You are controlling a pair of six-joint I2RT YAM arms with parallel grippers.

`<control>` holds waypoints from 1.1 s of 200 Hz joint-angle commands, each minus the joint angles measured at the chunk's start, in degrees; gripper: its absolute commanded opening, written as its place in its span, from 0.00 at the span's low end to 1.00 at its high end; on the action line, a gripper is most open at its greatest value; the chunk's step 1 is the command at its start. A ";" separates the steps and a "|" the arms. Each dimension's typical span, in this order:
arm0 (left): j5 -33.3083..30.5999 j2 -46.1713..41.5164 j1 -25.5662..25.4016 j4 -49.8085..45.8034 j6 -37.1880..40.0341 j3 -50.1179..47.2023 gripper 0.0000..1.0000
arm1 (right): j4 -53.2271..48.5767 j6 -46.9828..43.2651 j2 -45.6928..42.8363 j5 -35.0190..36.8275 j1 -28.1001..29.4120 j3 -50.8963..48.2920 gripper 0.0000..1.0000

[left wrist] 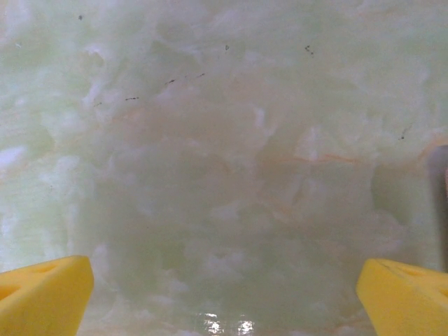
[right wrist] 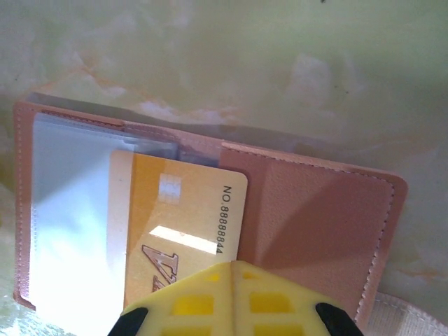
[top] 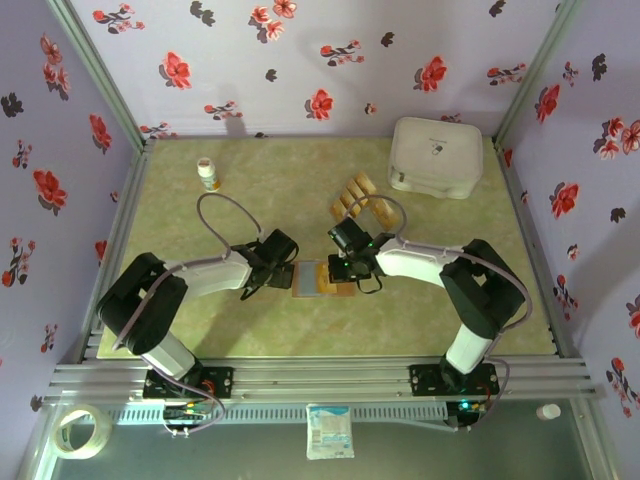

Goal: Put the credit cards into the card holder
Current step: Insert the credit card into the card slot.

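The end of my right gripper is over the jutting credit card (right wrist: 185, 217), so next I move back past the card's free edge (right wrist: 243, 217) and push the card into the sleeve.
The reddish-brown card holder (top: 312, 279) lies open on the table between the two grippers. In the right wrist view it (right wrist: 318, 217) shows a clear sleeve (right wrist: 70, 210) on the left. One orange credit card (right wrist: 178, 210) lies flat on it, its left edge tucked under the sleeve. My right gripper (right wrist: 234, 269) is shut, fingers pressed together, its tip over the card's near end; the card is not between the fingers. Several more credit cards lie fanned out further back. My left gripper (top: 272, 262) stands wide open just left of the holder, over bare table (left wrist: 224, 280).
A big white rounded box (top: 435, 155) stands at the back right. A small white bottle (top: 208, 174) stands at the back left. A tape roll (top: 80, 432) and a small packet (top: 329, 431) lie in front of the rail, off the table.
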 commanded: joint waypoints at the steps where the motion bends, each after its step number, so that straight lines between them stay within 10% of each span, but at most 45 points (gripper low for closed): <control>1: 2.95 2.49 -1.54 2.45 0.78 0.83 0.99 | -0.35 -0.33 1.16 -0.70 0.72 1.74 0.01; 220: 3.05 3.38 -2.42 2.99 0.98 0.95 0.99 | -1.12 0.05 -0.01 2.18 -0.87 -1.29 0.00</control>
